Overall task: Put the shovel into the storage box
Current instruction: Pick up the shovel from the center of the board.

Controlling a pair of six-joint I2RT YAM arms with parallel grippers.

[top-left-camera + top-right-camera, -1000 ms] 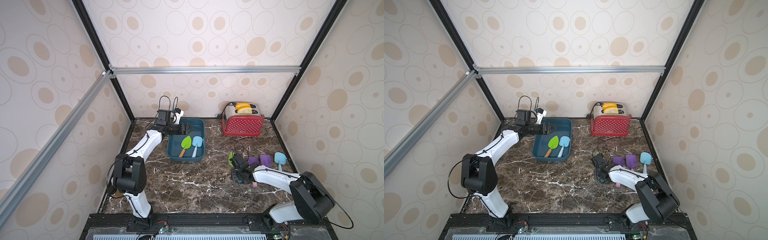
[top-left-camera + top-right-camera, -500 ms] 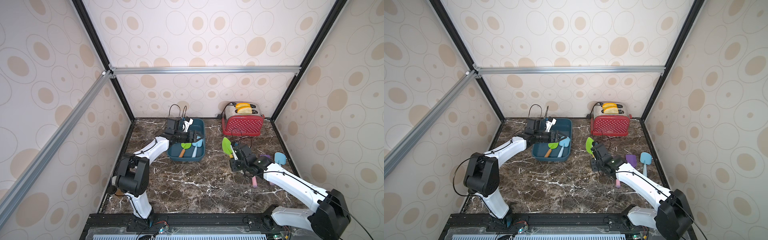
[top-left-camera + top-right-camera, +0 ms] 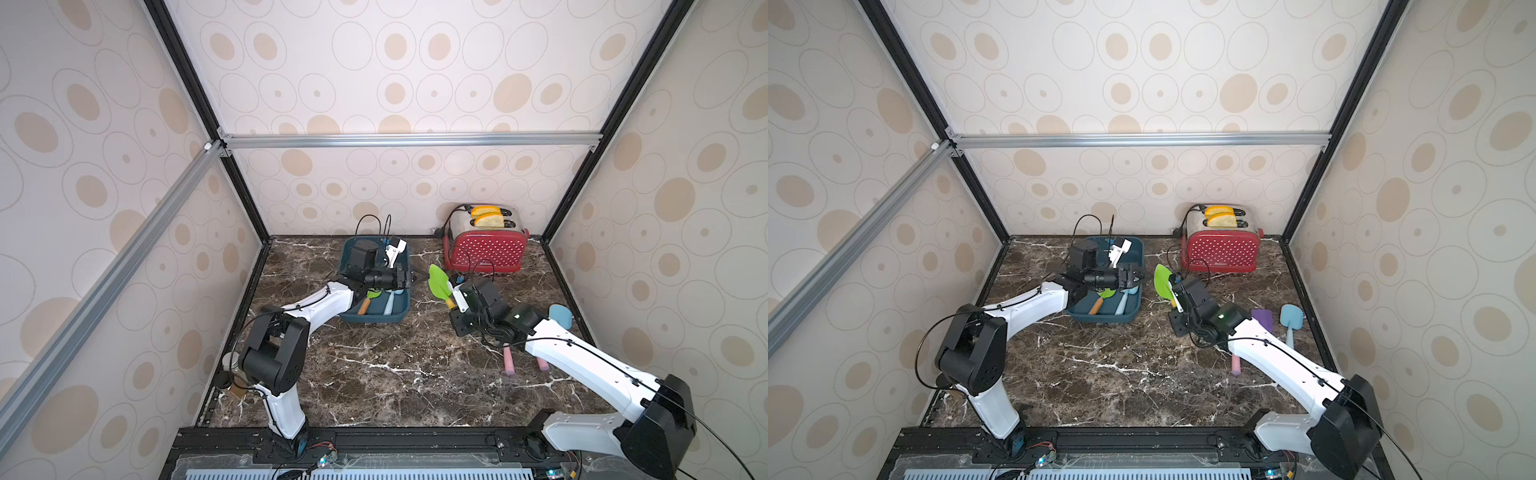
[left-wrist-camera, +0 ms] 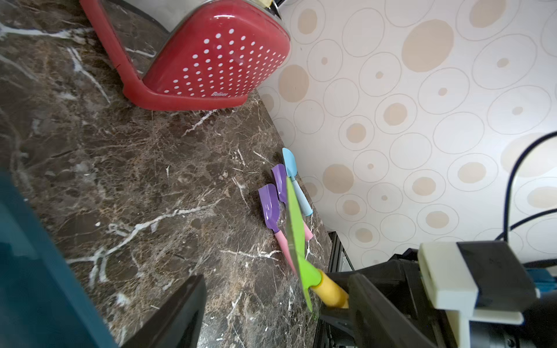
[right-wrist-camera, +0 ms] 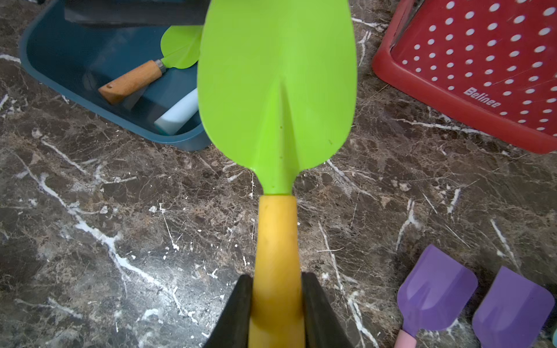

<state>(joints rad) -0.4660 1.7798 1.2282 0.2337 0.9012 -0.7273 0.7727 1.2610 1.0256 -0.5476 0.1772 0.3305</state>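
My left gripper should grab the shovel's green blade [image 3: 438, 281] and put the shovel in the storage box, because my right gripper is holding the shovel by the handle [image 3: 451, 304] short of the storage box.
The shovel [image 3: 438, 282] [image 3: 1163, 280] has a bright green blade and a yellow handle. My right gripper [image 3: 453, 301] [image 5: 276, 289] is shut on the handle and holds it above the table, blade toward the storage box [image 3: 374, 320] [image 3: 1104, 318]. This box is a dark teal tub [image 5: 180, 141]. My left gripper [image 3: 415, 276] [image 4: 275, 301] hovers open over the tub's right rim, pointing at the shovel [image 4: 297, 229], whose blade is just ahead of its fingers. Inside the tub lie a green shovel with a wooden handle [image 5: 132, 81] and a pale blue one [image 5: 177, 114].
A red dotted toaster [image 3: 484, 251] with toast stands at the back right. Two purple shovels [image 5: 434, 301] with pink handles [image 3: 508, 361] and a light-blue shovel [image 3: 1291, 318] lie on the marble by the right wall, partly under my right arm.
My right arm has lifted the green shovel off the table and carried it left toward the tub. My left gripper has swung from the tub's back left corner across to its right side.
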